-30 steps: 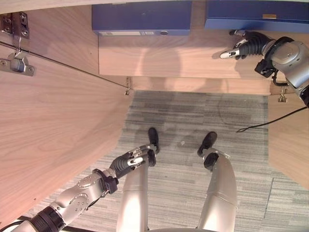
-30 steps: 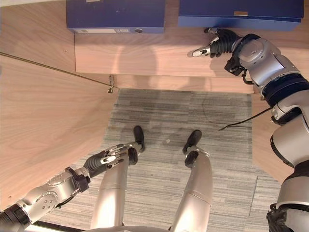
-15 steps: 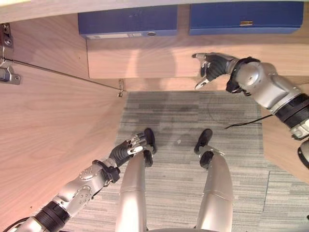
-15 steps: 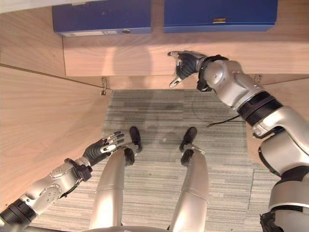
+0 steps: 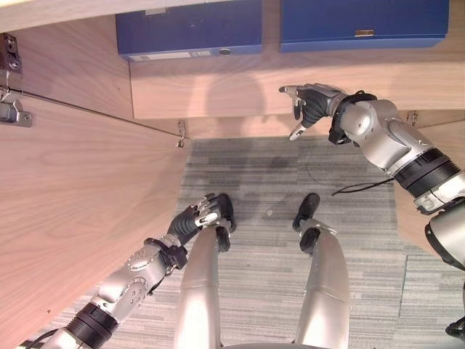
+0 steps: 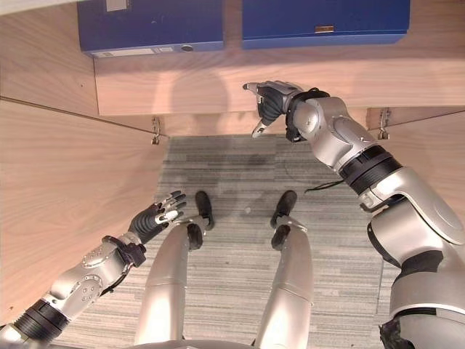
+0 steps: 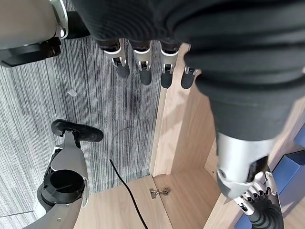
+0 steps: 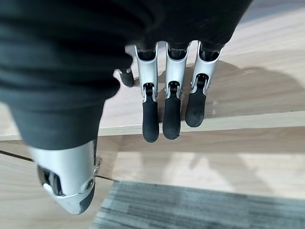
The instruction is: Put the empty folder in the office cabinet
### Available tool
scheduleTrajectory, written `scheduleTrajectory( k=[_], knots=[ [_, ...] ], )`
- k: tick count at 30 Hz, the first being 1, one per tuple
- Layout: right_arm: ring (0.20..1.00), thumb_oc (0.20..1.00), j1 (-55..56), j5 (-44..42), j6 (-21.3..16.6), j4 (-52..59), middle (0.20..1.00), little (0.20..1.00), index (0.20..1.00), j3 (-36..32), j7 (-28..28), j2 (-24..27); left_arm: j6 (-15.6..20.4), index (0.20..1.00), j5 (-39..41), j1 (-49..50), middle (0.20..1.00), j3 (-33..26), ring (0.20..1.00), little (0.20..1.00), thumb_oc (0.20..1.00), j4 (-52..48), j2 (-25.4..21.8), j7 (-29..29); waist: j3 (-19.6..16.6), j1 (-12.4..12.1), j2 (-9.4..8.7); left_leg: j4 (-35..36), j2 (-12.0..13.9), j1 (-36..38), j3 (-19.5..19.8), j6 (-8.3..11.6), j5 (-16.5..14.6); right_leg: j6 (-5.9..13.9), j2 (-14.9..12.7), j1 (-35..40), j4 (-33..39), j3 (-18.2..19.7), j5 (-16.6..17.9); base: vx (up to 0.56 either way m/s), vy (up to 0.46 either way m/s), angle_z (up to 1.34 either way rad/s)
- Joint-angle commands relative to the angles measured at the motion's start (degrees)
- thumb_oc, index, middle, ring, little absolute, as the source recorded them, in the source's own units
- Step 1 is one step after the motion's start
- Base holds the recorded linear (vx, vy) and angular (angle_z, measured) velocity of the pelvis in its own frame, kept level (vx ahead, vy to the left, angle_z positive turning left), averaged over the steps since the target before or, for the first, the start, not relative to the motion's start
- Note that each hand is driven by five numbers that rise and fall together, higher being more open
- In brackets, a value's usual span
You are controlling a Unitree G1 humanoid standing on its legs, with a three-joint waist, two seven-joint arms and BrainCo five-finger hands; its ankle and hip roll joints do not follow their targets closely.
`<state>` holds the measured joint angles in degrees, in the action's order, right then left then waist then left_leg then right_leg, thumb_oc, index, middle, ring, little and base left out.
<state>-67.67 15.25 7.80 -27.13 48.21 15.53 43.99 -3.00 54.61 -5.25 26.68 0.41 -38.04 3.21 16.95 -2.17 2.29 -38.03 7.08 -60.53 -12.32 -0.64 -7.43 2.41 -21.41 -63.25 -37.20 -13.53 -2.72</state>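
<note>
I still need to pick up the empty folder, so it's too early to push it. Later it will slide in and rest level over the blue folder with the small tan tag, because that one lies flat.
Two blue folders lie flat on the cabinet shelf: one at the left with a white spine label, one at the right with a small tan tag. My right hand hovers over the shelf's front edge, below the right folder and apart from it, its index finger straight, the other fingers partly bent, and holding nothing. Down by the floor, my left hand is open and empty beside the open left door; its fingers are stretched out.
The cabinet's left door stands wide open on the left, with a hinge at its corner. The right door is open on the right. Grey striped carpet lies in front of the cabinet.
My right hand has drawn back from the right folder towards the shelf's front edge and to the left. The view has shifted a little. My left hand has barely moved.
</note>
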Motion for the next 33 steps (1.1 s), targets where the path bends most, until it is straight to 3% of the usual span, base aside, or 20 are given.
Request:
scheduleTrajectory(
  k=[1, 7, 13, 14, 22, 26, 27, 28, 32, 33],
  knots=[
    [1.0, 1.0, 5.6, 2.9, 0.9, -2.3, 1.0, 1.0, 1.0, 6.7, 5.6, -4.0, 0.7, 1.0, -1.5, 0.5, 1.0, -1.8, 1.0, 1.0, 1.0, -5.4, -1.4, 0.8, 3.2, -1.4, -0.94, 6.7, -1.6, -1.2, 3.4, 0.69, 2.1, 2.9, -2.9, 3.9, 1.8, -3.0, 0.1, 0.01, 0.02, -0.05],
    [1.0, 1.0, 8.6, 2.6, 0.9, -5.2, 1.0, 1.0, 1.0, 7.6, 6.5, -6.1, 0.8, 1.0, -1.5, -0.9, 1.0, -0.7, 1.0, 1.0, 1.0, -3.4, -1.0, 2.3, 1.1, -1.6, -1.43, 10.2, -2.5, 7.2, 2.9, 0.5, 2.3, 3.32, -2.6, 12.0, 5.8, -3.2, 1.4, 0.01, 0.001, -0.01],
    [1.0, 1.0, 14.4, 1.0, 0.6, -13.4, 1.0, 1.0, 1.0, 7.3, 7.7, -11.9, -0.5, 1.0, -3.1, -1.3, 1.0, 1.8, 1.0, 1.0, 1.0, 4.3, 0.4, 4.9, -1.2, -1.6, -1.87, 15.0, -3.0, 19.4, 3.7, 1.18, 2.4, 3.68, -1.1, 26.1, 13.0, -5.1, 2.1, 0.06, -0.05, -0.02],
    [1.0, 1.0, 16.5, -0.5, 0.7, -18.0, 1.0, 1.0, 1.0, 5.8, 6.9, -13.9, -0.9, 1.0, -3.3, -1.3, 1.0, 2.5, 1.0, 1.0, 1.0, 8.9, 2.0, 5.6, -1.7, -1.5, -1.88, 16.6, -3.0, 22.8, 4.2, 1.61, 2.9, 3.75, -0.3, 30.1, 15.3, -5.7, 2.2, 0.05, -0.08, -0.01],
    [1.0, 1.0, 27.3, -4.9, 0.4, -26.9, 1.0, 1.0, 1.0, 0.2, 5.2, -20.4, -1.7, 1.0, -7.8, -0.3, 1.0, 2.9, 1.0, 1.0, 1.0, 20.0, 7.9, 7.3, -3.4, -1.1, -1.81, 22.3, -2.4, 32.7, 5.8, 2.75, 4.9, 3.68, 2.9, 41.1, 21.5, -7.8, 1.9, 0.06, -0.107, 0.05],
    [1.0, 1.0, 33.8, -5.8, 0.5, -31.5, 1.0, 1.0, 1.0, -2.8, 4.4, -24.2, -2.6, 1.0, -11.2, 0.9, 1.0, 1.9, 1.0, 1.0, 1.0, 27.0, 11.5, 7.9, -5.1, -1.3, -1.96, 25.1, -1.0, 38.5, 6.4, 3.79, 5.9, 3.35, 5.5, 47.0, 24.2, -9.0, 0.8, 0.09, -0.183, 0.0],
    [1.0, 1.0, 37.6, -8.0, 0.4, -35.7, 1.0, 1.0, 1.0, -6.2, 1.9, -25.7, -2.8, 1.0, -13.6, 1.3, 1.0, 0.4, 1.0, 1.0, 1.0, 33.8, 15.6, 7.5, -6.4, -1.3, -2.19, 27.2, 1.2, 42.3, 6.6, 4.85, 7.3, 2.6, 8.0, 50.7, 26.1, -9.5, -0.7, 0.08, -0.201, 0.0],
    [1.0, 1.0, 37.6, -8.0, 0.4, -35.8, 1.0, 1.0, 1.0, -6.2, 1.9, -25.7, -2.7, 1.0, -13.6, 1.4, 1.0, 0.5, 1.0, 1.0, 1.0, 33.8, 15.6, 7.5, -6.3, -1.3, -2.15, 27.3, 1.2, 42.5, 6.7, 4.9, 7.4, 2.57, 8.1, 50.9, 26.2, -9.6, -0.7, 0.09, -0.275, 0.02],
    [1.0, 1.0, 41.7, -11.5, 0.6, -40.8, 1.0, 1.0, 1.0, -10.6, -1.0, -27.8, -2.7, 1.0, -14.6, 2.7, 1.0, -1.1, 1.0, 1.0, 1.0, 38.0, 18.3, 6.8, -7.8, -2.0, -1.83, 32.5, 4.7, 46.0, 7.3, 7.66, 12.9, 1.04, 12.0, 54.8, 29.5, -11.7, -2.9, 0.04, -0.182, 0.01],
    [1.0, 1.0, 41.7, -11.5, 0.6, -40.8, 1.0, 1.0, 1.0, -10.6, -1.1, -27.8, -2.6, 1.0, -14.7, 2.7, 1.0, -1.1, 1.0, 1.0, 1.0, 38.0, 18.3, 6.8, -7.7, -2.0, -1.78, 32.7, 4.7, 46.1, 7.4, 7.74, 13.0, 0.97, 12.1, 55.0, 29.7, -11.8, -2.8, 0.02, -0.138, 0.14]
  ],
)
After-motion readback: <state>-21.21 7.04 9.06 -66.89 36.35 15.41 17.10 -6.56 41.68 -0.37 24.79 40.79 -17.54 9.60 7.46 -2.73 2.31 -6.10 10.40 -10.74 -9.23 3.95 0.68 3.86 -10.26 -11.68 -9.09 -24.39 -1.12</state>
